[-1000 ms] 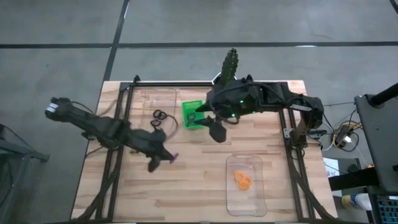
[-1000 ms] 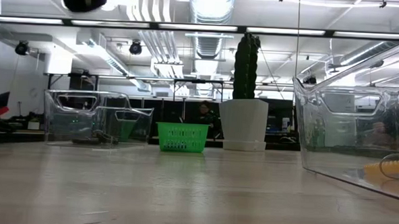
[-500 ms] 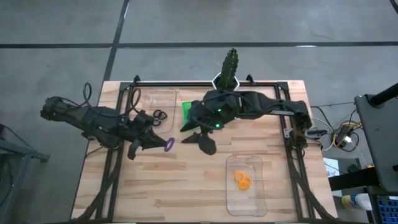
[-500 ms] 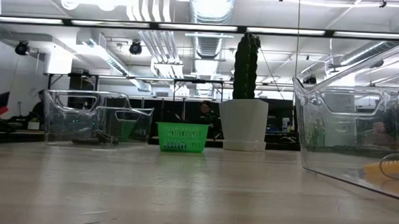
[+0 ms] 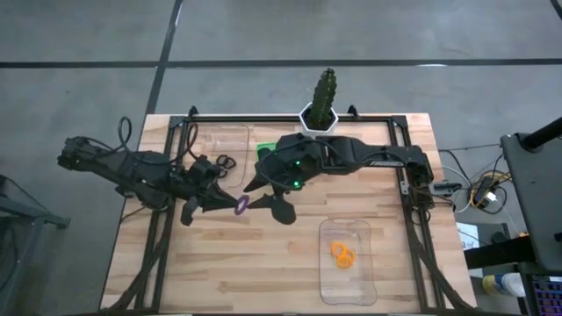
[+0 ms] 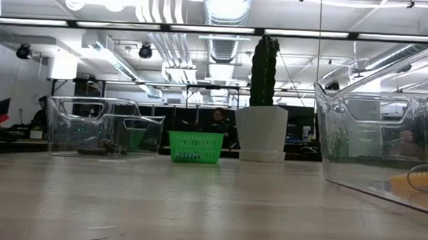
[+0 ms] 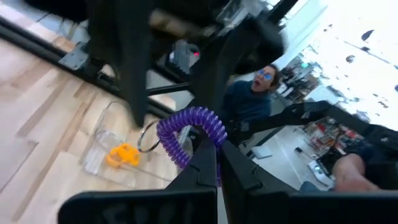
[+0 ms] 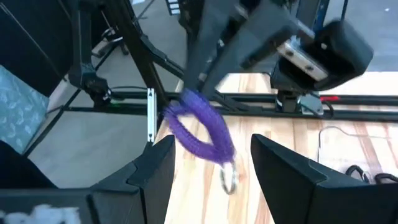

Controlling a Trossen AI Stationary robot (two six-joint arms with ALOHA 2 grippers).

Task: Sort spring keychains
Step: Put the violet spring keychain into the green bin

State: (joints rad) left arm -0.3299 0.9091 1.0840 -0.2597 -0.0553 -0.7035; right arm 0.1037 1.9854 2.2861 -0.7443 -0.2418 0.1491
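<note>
Next, I take over the purple keychain (image 5: 242,204) with my right gripper and carry it to the green bin (image 6: 195,147), because my left gripper is holding it between my right gripper's open fingers.
A purple coiled spring keychain (image 5: 241,204) with a metal ring hangs in the air over the table's middle. My left gripper (image 5: 230,204) comes from the left and is shut on it. My right gripper (image 5: 266,198) is open, and its fingers stand on either side of the same keychain (image 8: 199,127) without touching it. Black keychains (image 5: 226,163) lie in the far clear tray (image 5: 211,140). Orange keychains (image 5: 342,254) lie in the near clear tray (image 5: 347,285). Neither gripper shows in the low view. My left gripper pinches the purple keychain between its two fingers by one end of the coil loop (image 7: 213,138). The fingers (image 7: 202,165) lie about level and point toward the table's right. The keychain is lifted clear, and its metal ring (image 7: 147,137) dangles at the loop's free side.
A green bin (image 5: 263,156) sits at the far middle, partly under my right arm. A potted cactus (image 5: 323,107) stands at the far edge. Black frame rails run along both sides. Bare wood lies along the near edge, left of the orange tray.
My left gripper, already in the air with the purple keychain, rose higher, carrying it slightly toward the far edge. My right gripper swung from beside the green bin toward the left and near, and its open fingers now flank the keychain.
</note>
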